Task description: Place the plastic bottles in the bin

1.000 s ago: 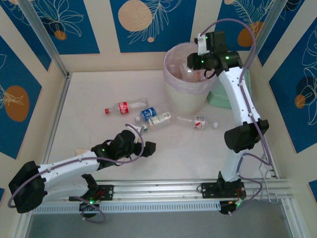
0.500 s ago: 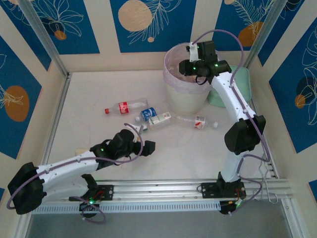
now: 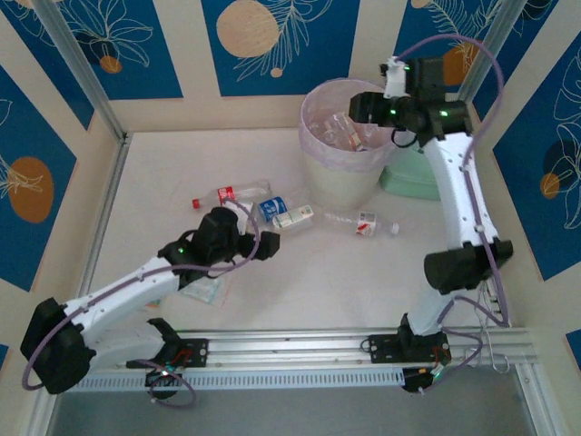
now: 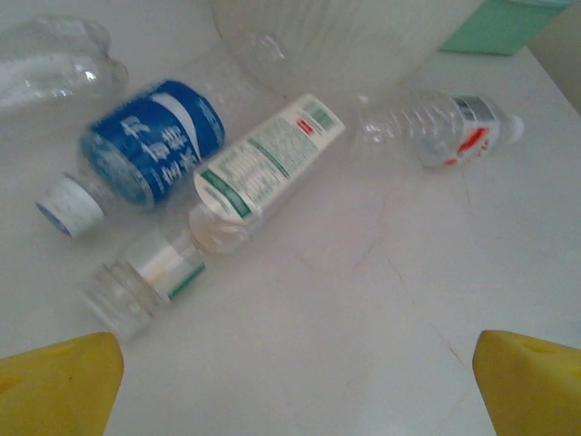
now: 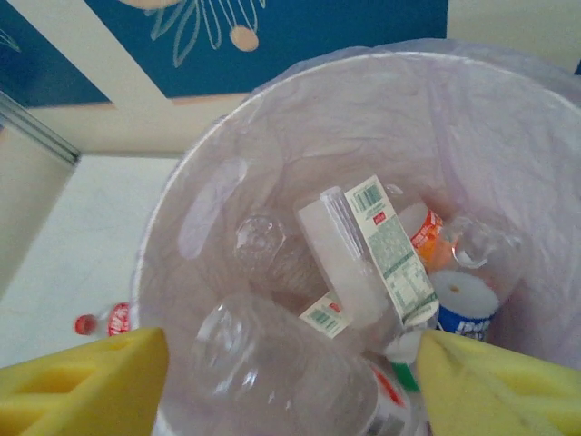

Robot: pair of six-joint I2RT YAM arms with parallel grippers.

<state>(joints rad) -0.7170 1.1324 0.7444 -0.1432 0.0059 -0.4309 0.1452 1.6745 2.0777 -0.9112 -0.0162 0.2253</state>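
Observation:
My gripper is going to lift the bottle, whose banded end will follow the labelled body (image 4: 267, 160), since the green band (image 4: 187, 280) is in line with the white-and-green label.
Four plastic bottles lie on the table in front of the bin (image 3: 320, 173): a red-label one (image 3: 227, 193), a blue-label one (image 4: 150, 145), a white-and-green-label one (image 4: 263, 168) and a clear one with a red mark (image 4: 445, 132). The clear end of the white-and-green-label bottle lies nearest my left gripper (image 4: 295, 391), which is open just short of it, with nothing between its yellow fingers (image 4: 59, 386). My right gripper (image 5: 290, 386) hangs open over the bin's mouth. A clear bottle (image 5: 290, 372) lies below it among several others in the pink bag.
A mint-green case (image 3: 413, 177) stands to the right of the bin. A flat clear packet (image 3: 204, 286) lies under my left forearm. Blue-patterned walls close in the back and sides, and a metal rail (image 3: 318, 350) runs along the near edge.
My right gripper has opened over the bin and the clear bottle has dropped in; that arm swung right. My left arm reached forward towards the bottles, uncovering the flat packet.

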